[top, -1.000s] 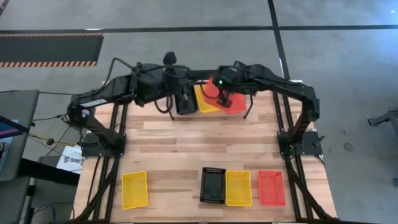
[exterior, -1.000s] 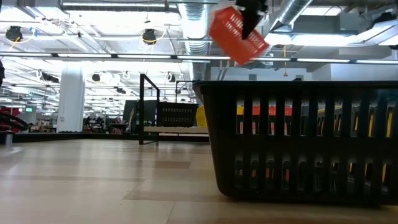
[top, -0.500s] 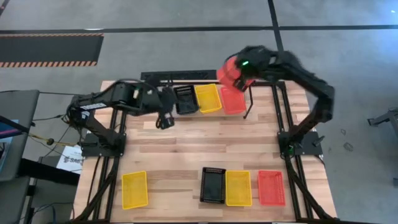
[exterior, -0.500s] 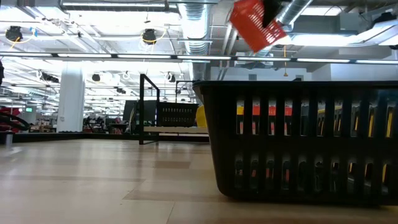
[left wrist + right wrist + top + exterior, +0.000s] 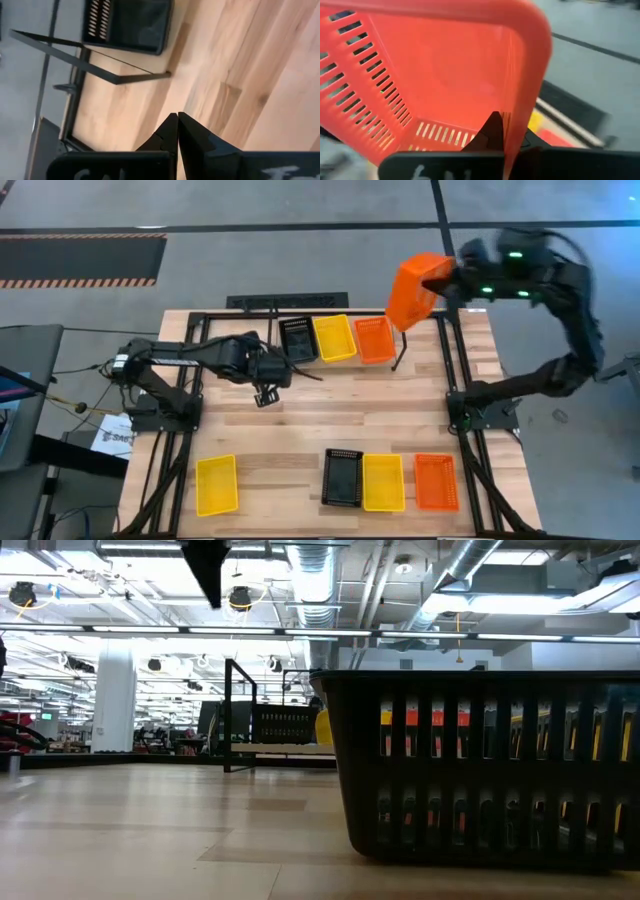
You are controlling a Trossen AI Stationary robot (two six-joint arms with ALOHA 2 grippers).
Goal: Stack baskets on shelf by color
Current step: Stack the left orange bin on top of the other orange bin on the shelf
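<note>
My right gripper's red-orange basket (image 5: pixel 411 288) is hanging tilted past the shelf's end, so I should swing it back and make it level above the shelf's red-orange basket (image 5: pixel 374 340).
My right gripper (image 5: pixel 447 280) is raised high beyond the shelf's right end and is shut on a red-orange basket (image 5: pixel 415 288), which fills the right wrist view (image 5: pixel 435 75). The shelf (image 5: pixel 398 358) stands at the table's far edge. A black (image 5: pixel 297 340), a yellow (image 5: pixel 335 338) and a red-orange basket (image 5: pixel 375 340) rest on it by their bottoms. My left gripper (image 5: pixel 265 392) hovers shut and empty over the table, just left and near of the shelf's black basket (image 5: pixel 127 25); the left wrist view shows its fingertips closed (image 5: pixel 177 120). My right gripper holds the red-orange basket by one wall at its rim (image 5: pixel 522 100). One finger (image 5: pixel 492 131) is inside the basket and the other is outside, hidden behind the wall. The basket is lifted clear of shelf and table and hangs tilted to the gripper's left.
Along the near edge lie a yellow basket (image 5: pixel 217 485), then a black (image 5: pixel 342 478), a yellow (image 5: pixel 383 482) and a red-orange one (image 5: pixel 436 482) side by side. The black one fills the right half of the low view (image 5: pixel 480 770). Bare wood lies between the two rows.
My right gripper has risen steeply from just above the shelf's red-orange basket and swung right and toward the far edge. It carried its red-orange basket up out of the low view. My left gripper has drawn back from the shelf's black basket toward the near-left.
</note>
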